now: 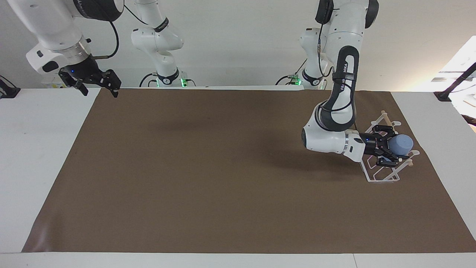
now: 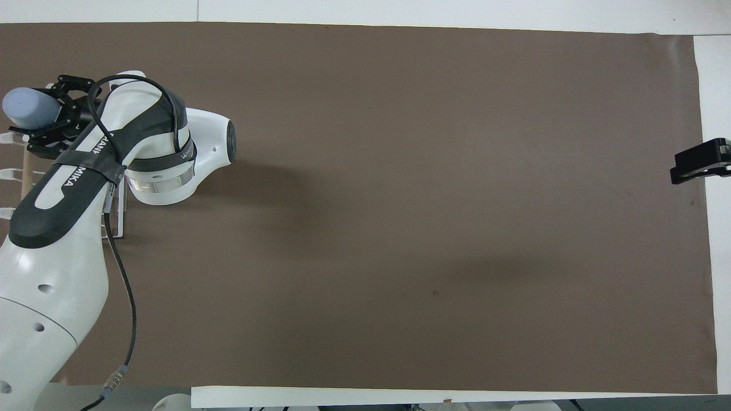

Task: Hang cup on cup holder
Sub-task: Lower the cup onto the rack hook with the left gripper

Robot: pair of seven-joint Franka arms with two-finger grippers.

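Note:
Next, I move the light blue cup (image 1: 403, 144) in toward the mat and lower it onto the cup holder (image 1: 373, 178), because my left gripper still holds it over the holder's outer side.
My left gripper (image 1: 391, 147) is shut on the light blue cup (image 1: 402, 145), which lies on its side with its closed end pointing toward the left arm's end of the table. Cup and gripper hover low over the slanted prongs of the white wire cup holder (image 1: 383, 181), beside its wooden rod (image 1: 385, 117). Whether the cup touches a prong cannot be told. In the overhead view the cup (image 2: 24, 108) sticks out of the left gripper (image 2: 52, 115), and the arm hides most of the cup holder (image 2: 121, 212). My right gripper (image 1: 99, 85) waits open and empty, high over the table's edge.
A brown mat (image 1: 223, 167) covers most of the white table (image 1: 37, 149). The cup holder stands on the mat near its edge at the left arm's end. In the overhead view only the right gripper's (image 2: 700, 166) black tips show, at the mat's edge.

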